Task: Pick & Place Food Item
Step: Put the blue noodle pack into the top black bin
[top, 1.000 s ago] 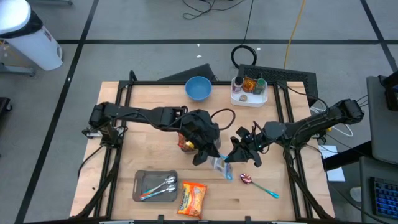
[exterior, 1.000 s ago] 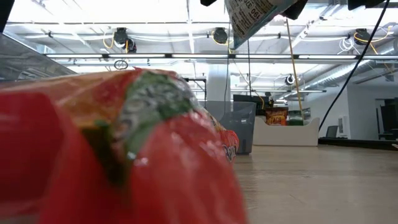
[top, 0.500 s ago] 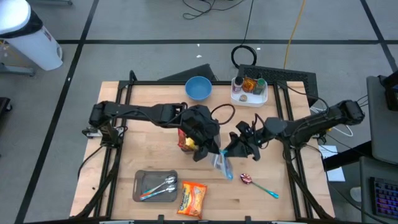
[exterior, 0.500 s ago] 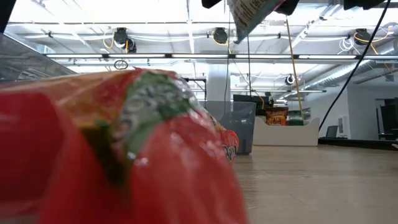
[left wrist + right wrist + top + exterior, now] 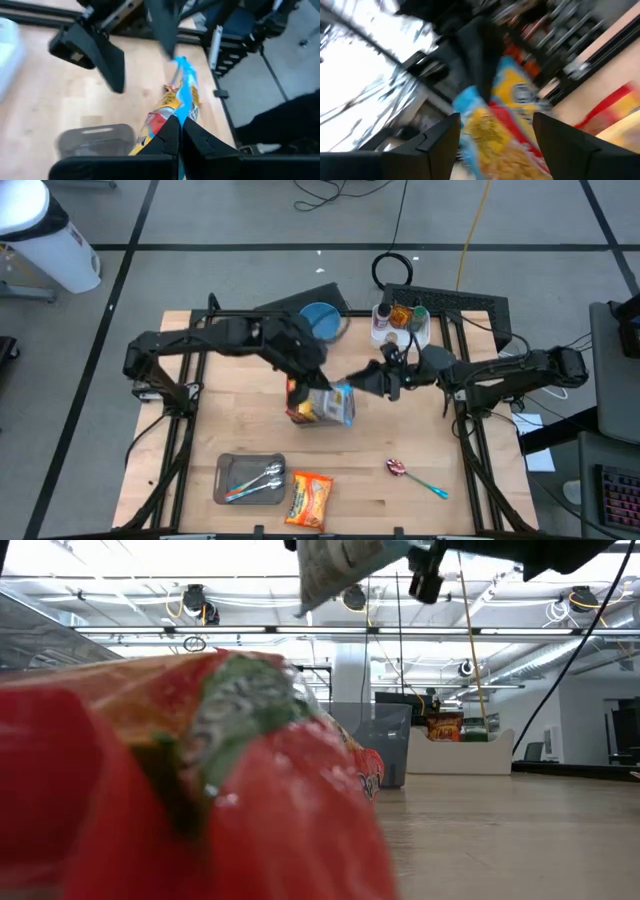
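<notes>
The bag's blue edge (image 5: 186,95) runs at a slant past the right gripper's open fingers, so the robot's left gripper should move back and turn the bag to present that edge's free corner (image 5: 180,61).
A blue, yellow and red snack bag (image 5: 333,406) hangs over the middle of the table, with my left gripper (image 5: 312,383) shut on it. The low view shows the bag (image 5: 335,562) high above the tabletop. My right gripper (image 5: 367,383) stands open just to the bag's right and touches nothing. In the right wrist view the bag (image 5: 507,117) is ahead of that gripper's spread fingers. A red-orange packet (image 5: 297,410) lies in a grey bin below my left gripper. My left gripper pinches the bag's blue sealed edge (image 5: 183,102) between its two fingers (image 5: 167,140). The fingers slant down from the table's left and far side. The bag hangs below them, clear of the table.
An orange snack bag (image 5: 309,498) lies at the near edge beside a grey tray (image 5: 232,492) of spoons. A pink-and-teal spoon (image 5: 414,475) lies to the near right. At the far edge stand a blue bowl (image 5: 320,321) and a white tray (image 5: 400,338) of bottles.
My right gripper has opened, let go of the bag and swung toward the far edge. My left gripper has carried the bag up and toward the far left, over the red-orange packet.
</notes>
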`<state>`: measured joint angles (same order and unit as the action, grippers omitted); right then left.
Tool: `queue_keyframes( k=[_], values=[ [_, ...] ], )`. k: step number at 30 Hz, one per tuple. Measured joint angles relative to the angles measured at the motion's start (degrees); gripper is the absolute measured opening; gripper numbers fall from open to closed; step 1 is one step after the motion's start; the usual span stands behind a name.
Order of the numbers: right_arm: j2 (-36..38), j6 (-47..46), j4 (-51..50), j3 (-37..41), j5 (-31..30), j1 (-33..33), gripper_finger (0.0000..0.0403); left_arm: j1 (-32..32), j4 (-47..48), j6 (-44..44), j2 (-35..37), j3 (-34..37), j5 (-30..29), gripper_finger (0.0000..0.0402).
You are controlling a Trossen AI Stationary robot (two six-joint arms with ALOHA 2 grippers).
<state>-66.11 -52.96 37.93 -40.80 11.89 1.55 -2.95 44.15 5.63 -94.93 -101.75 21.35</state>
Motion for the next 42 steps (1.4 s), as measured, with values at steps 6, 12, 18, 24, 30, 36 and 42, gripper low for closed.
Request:
queue_keyframes(
  k=[6, 12, 18, 24, 30, 36, 42],
  values=[
    [0.0, 4.01, -0.52, 0.0, -11.33, 2.98, 0.0244, -5.4, 2.03, -0.81, 3.25, 0.0, 0.08, 0.0003],
    [-0.02, 4.1, -0.4, 0.0, -15.66, 5.24, 0.0238, -8.29, 2.91, 6.33, 3.28, 0.0, 0.03, 0.0003],
    [-0.02, 9.55, -1.22, 0.0, -3.77, 8.97, 0.0239, -8.38, 2.35, 15.54, 3.28, 0.0, -6.33, 0.0002],
    [0.38, 13.53, -5.46, 0.0, 8.55, 12.46, 0.023, -7.73, 1.87, 30.16, 3.28, 0.0, -13.91, 0.0002],
    [4.22, 23.35, -17.08, 0.0, 11.56, 14.45, 0.0226, -3.86, -1.3, 44.78, 2.73, 0.0, -23.79, 0.0001],
    [9.35, 31.98, -25.81, 0.0, 7.32, 15.8, 0.0226, 3.32, -1.45, 60.89, 2.7, -0.02, -40.02, 0.0001],
    [11.5, 35.82, -27.04, 0.0, 6.13, 15.91, 0.0226, 10.83, -3.85, 74.9, 0.44, -0.04, -57.28, 0.0001]
  ],
)
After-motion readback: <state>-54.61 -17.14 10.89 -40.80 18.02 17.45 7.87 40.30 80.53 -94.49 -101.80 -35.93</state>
